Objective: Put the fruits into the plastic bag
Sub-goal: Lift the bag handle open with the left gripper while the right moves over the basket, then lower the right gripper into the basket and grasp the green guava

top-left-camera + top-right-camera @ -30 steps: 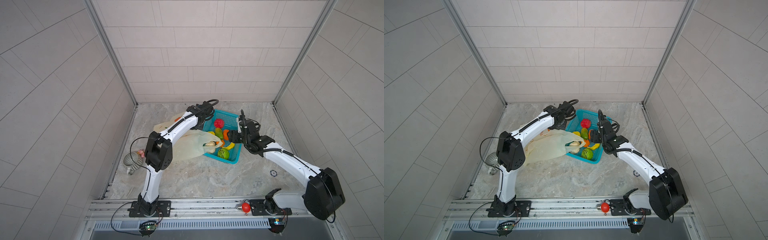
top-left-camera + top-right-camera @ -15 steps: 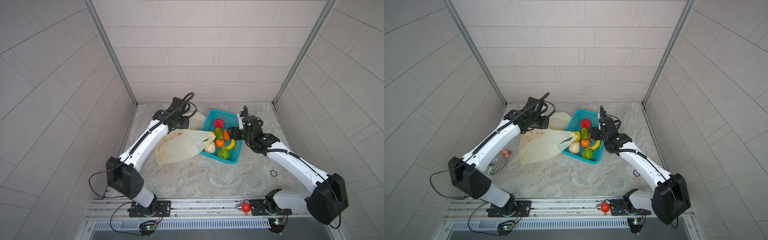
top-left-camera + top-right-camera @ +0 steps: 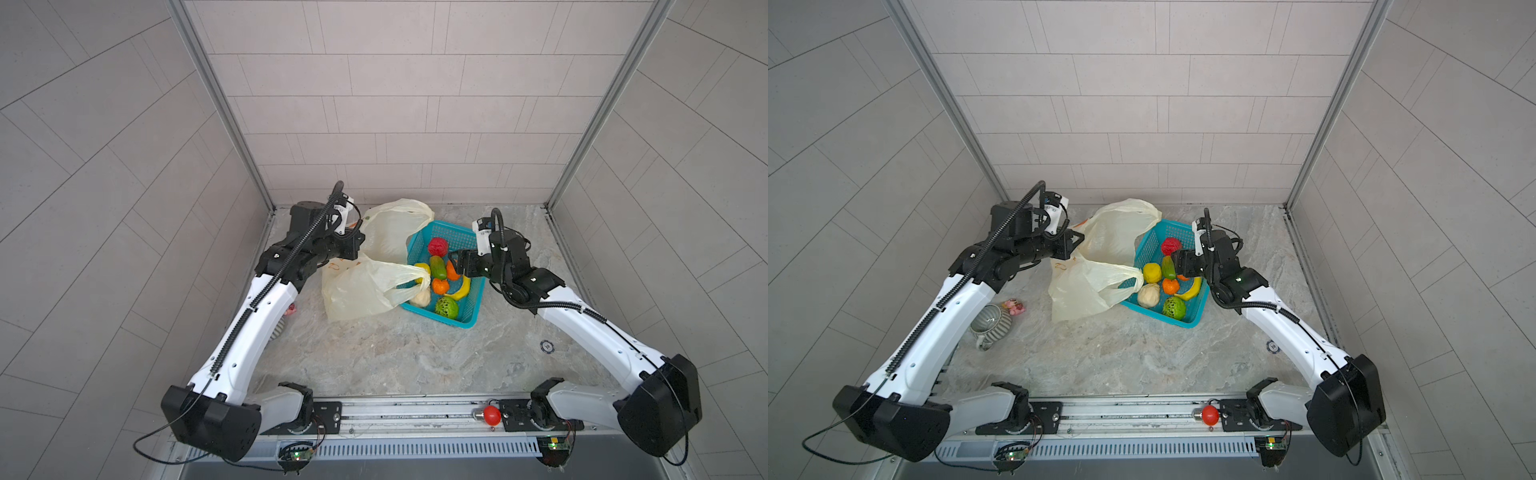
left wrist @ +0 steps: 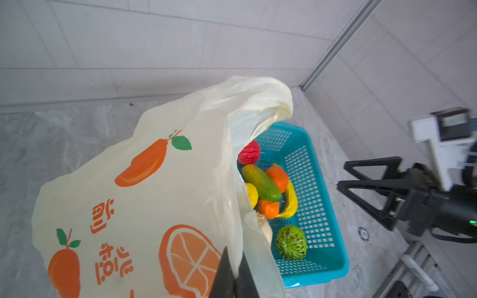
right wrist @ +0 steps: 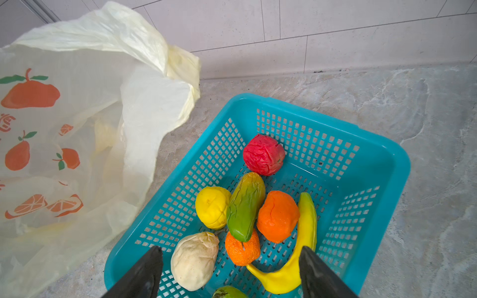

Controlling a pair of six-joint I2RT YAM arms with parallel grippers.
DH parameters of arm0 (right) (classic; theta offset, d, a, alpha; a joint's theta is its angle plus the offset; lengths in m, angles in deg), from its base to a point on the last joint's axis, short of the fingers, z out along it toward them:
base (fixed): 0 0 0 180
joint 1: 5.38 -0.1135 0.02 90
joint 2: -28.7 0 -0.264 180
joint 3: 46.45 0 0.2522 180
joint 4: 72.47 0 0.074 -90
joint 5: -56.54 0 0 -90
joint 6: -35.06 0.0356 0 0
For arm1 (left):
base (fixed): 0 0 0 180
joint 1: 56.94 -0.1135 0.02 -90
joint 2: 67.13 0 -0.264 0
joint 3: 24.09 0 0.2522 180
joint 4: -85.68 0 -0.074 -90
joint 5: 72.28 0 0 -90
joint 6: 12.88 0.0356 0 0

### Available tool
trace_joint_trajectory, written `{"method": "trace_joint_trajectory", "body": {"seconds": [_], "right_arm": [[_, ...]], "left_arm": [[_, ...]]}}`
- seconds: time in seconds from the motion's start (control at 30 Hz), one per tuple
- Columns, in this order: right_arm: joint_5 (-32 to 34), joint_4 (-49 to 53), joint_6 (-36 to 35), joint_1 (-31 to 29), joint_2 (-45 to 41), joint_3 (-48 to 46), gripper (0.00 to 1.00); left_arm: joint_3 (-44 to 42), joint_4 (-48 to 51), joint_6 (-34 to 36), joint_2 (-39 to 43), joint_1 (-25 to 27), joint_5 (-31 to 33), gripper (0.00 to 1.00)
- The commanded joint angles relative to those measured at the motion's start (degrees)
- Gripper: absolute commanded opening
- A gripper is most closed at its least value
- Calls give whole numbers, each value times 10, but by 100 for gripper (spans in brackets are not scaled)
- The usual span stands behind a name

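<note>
I should pull the bag back with my left gripper before my right gripper takes the bumpy green ball (image 3: 1174, 308), because the bag's loop handle (image 3: 1136, 276) hangs over the basket's rim.
The pale-yellow plastic bag (image 3: 365, 286) (image 4: 154, 193) lies left of the teal basket (image 3: 469, 320) (image 5: 387, 154), one loop handle draped over the basket's rim. My left gripper (image 4: 233, 271) (image 3: 357, 245) is shut on the bag's upper edge and holds it up. In the basket lie the fruits: a bumpy red ball (image 5: 263, 154), green oblong (image 5: 245, 206), yellow lemon-like one (image 5: 212, 207), two orange ones (image 5: 277, 215), banana (image 5: 296, 258), whitish one (image 5: 193, 260) and bumpy green ball (image 4: 291, 242). My right gripper (image 5: 231, 249) (image 3: 455, 264) hangs open above them, holding nothing.
A striped cup (image 3: 990, 320) and a small pink object (image 3: 1014, 306) sit at the left, under my left arm. A red bulb (image 3: 491, 414) lies on the front rail. A small round disc (image 3: 547, 346) rests on the floor at right. Tiled walls close three sides.
My left arm has swung left from above the basket, pulling the bag's edge with it and lifting it. The right gripper has barely moved and stays open.
</note>
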Motion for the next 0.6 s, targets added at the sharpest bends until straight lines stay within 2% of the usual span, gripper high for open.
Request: {"method": "trace_joint_trajectory", "body": {"seconds": [0.0, 0.13, 0.3, 0.57], "right_arm": [[32, 17, 1, -4, -3, -5, 81], [41, 35, 3, -10, 29, -15, 80], [41, 61, -19, -48, 81, -23, 79], [27, 133, -50, -86, 134, -9, 82]], "left_arm": [[-5, -59, 5, 16, -6, -97, 0], [-19, -75, 10, 19, -10, -118, 0], [-42, -84, -4, 20, -22, -81, 0], [-68, -118, -44, 23, -38, -63, 0]]}}
